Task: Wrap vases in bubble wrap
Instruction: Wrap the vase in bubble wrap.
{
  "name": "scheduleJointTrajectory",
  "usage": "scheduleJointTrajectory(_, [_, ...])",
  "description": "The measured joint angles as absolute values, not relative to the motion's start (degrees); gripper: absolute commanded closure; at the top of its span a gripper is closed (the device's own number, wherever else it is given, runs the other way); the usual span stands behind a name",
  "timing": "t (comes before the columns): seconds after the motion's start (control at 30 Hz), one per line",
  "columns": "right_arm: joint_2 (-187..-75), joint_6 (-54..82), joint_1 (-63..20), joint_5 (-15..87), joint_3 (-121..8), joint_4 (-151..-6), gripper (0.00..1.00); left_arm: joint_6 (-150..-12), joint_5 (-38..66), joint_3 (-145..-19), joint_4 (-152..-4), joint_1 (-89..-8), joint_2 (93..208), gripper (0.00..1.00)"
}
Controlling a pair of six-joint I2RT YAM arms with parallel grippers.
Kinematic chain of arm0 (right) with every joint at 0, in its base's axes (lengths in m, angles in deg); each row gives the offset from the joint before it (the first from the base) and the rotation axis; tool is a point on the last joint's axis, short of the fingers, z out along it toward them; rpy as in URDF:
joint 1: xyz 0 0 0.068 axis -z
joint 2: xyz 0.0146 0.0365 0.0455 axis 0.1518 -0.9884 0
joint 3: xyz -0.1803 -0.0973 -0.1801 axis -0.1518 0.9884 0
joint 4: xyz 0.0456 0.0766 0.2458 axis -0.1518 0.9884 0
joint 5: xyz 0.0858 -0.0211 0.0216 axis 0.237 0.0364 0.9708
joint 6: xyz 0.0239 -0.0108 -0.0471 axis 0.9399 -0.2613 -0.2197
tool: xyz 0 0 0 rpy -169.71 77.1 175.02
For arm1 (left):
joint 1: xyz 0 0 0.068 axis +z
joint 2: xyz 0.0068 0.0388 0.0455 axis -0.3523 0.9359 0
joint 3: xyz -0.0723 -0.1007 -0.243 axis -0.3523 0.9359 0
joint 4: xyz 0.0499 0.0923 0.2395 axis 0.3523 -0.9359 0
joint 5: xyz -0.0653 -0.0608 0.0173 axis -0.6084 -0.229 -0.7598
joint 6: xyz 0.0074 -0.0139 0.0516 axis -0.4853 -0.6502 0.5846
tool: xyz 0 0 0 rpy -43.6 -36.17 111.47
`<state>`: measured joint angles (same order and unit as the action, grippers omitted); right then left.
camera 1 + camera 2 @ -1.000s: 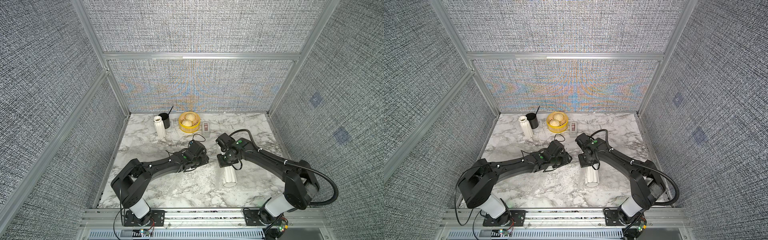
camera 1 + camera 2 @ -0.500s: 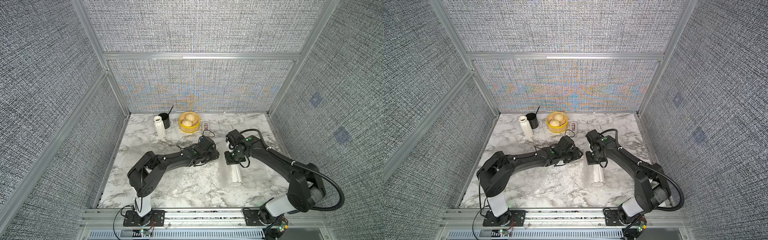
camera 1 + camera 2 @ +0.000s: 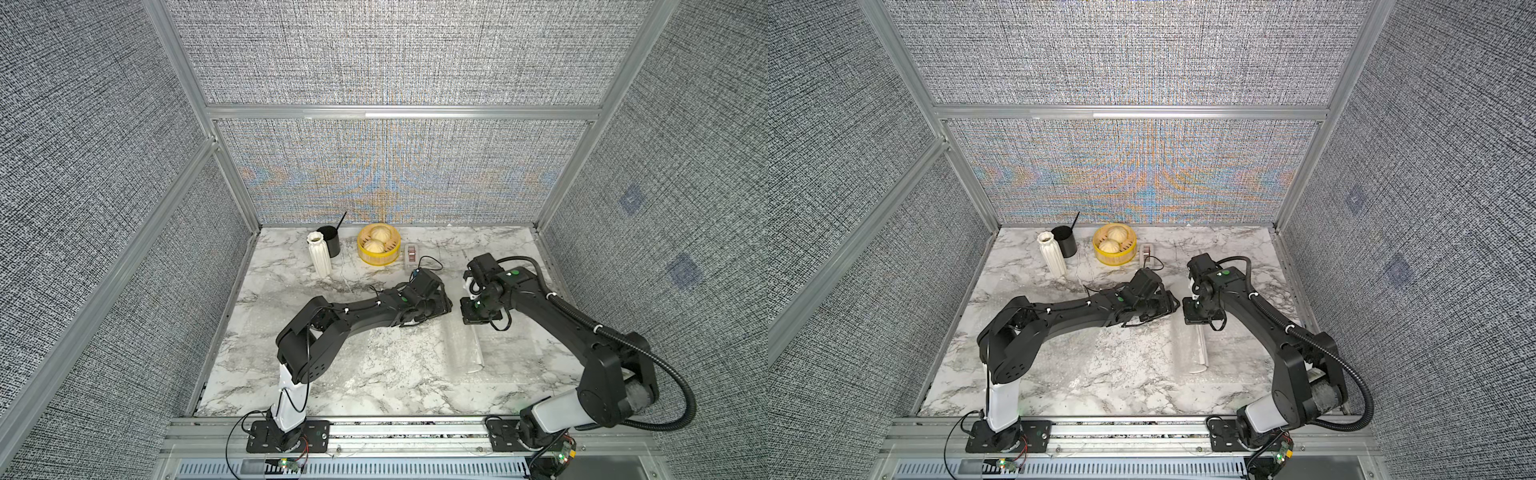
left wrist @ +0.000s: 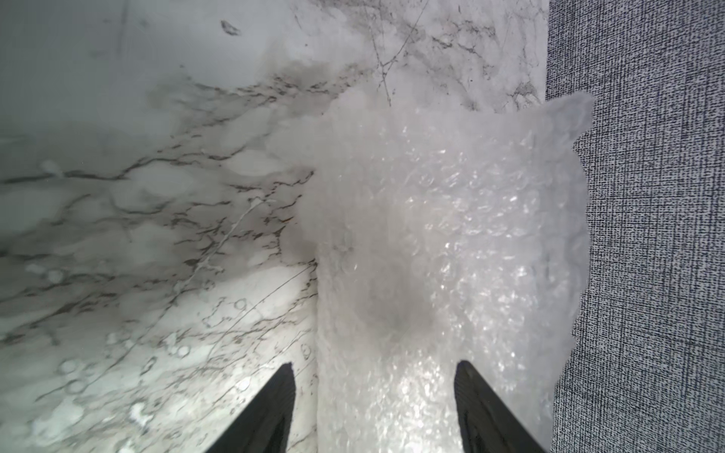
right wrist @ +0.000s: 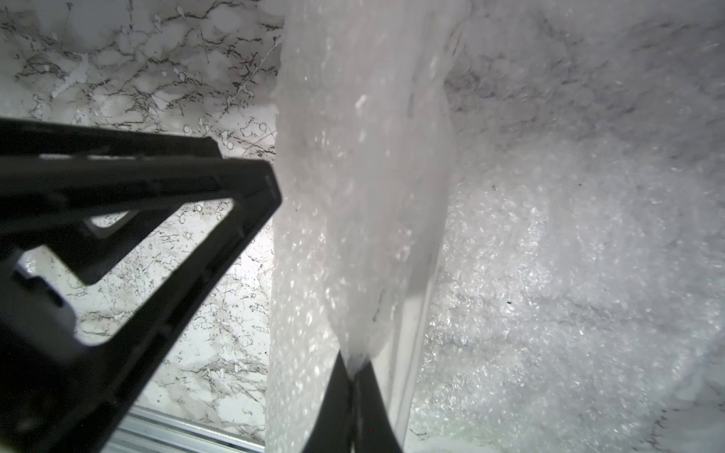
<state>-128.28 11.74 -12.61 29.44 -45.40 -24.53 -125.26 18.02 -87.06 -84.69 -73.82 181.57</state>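
I am holding the bubble wrap's edge (image 5: 358, 328) with my right gripper above the wider vase's uncovered side (image 3: 1200, 350), so I keep pulling until the edge covers that side, then let go.
A wider white vase lies on its side under bubble wrap (image 3: 465, 347) right of the table's middle, showing only as a pale roll in both top views (image 3: 1194, 349). My right gripper (image 5: 355, 368) is shut on a gathered edge of the bubble wrap (image 5: 361, 196) and holds it up over the roll. My left gripper (image 4: 374, 368) is open, its fingers (image 4: 274, 404) straddling the wrapped roll (image 4: 431, 235) without pinching it. In a top view the two grippers (image 3: 449, 309) (image 3: 473, 320) sit close together at the roll's far end. A slimmer ribbed vase (image 3: 320, 258) stands upright and bare at the back left.
A black mug (image 3: 329, 241) with a stick in it stands behind the slim vase. A yellow steamer basket (image 3: 379, 262) of buns and a small box (image 3: 411, 255) sit at the back. More bubble wrap (image 5: 569, 274) lies flat to the roll's right. Fabric walls enclose the marble table (image 3: 374, 382).
Both arms have shifted to the right and slightly back. The wrap has come over the lying vase, which showed bare white before. My left gripper's jaws have widened.
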Motion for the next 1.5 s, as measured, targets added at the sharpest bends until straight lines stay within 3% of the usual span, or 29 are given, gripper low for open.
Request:
scheduleJointTrajectory(0.27, [-128.1, 11.2, -9.4, 29.9, -43.6, -24.8, 1.00, -123.4, 15.7, -91.4, -86.7, -74.3, 186.0, 0.20])
scheduleJointTrajectory(0.47, [-128.6, 11.2, -8.0, 30.1, -42.7, -25.7, 0.97, -122.3, 13.8, -93.3, -85.4, -74.8, 188.5, 0.19])
scheduleJointTrajectory(0.67, [-127.3, 11.2, -7.8, 27.0, -42.8, -26.0, 0.59, -122.0, 13.2, -92.5, -82.7, -74.9, 189.2, 0.19])
scheduleJointTrajectory(0.7, [-126.6, 11.5, -7.8, 26.5, -43.0, -25.7, 0.56, -122.0, 13.2, -92.4, -82.4, -74.9, 189.2, 0.19])
scheduleJointTrajectory(0.9, [-117.4, 13.6, -8.5, 22.3, -45.0, -21.4, 0.48, -121.8, 13.3, -91.7, -81.4, -74.9, 188.9, 0.19])
scheduleJointTrajectory(1.07, [-110.7, 16.9, -10.8, 27.6, -38.7, -21.1, 0.43, -121.8, 13.3, -91.7, -81.3, -74.9, 188.9, 0.19])
scheduleJointTrajectory(1.5, [-116.4, 20.1, -13.3, 31.3, -32.9, -28.4, 0.16, -121.8, 13.5, -91.2, -81.0, -74.9, 188.7, 0.19])
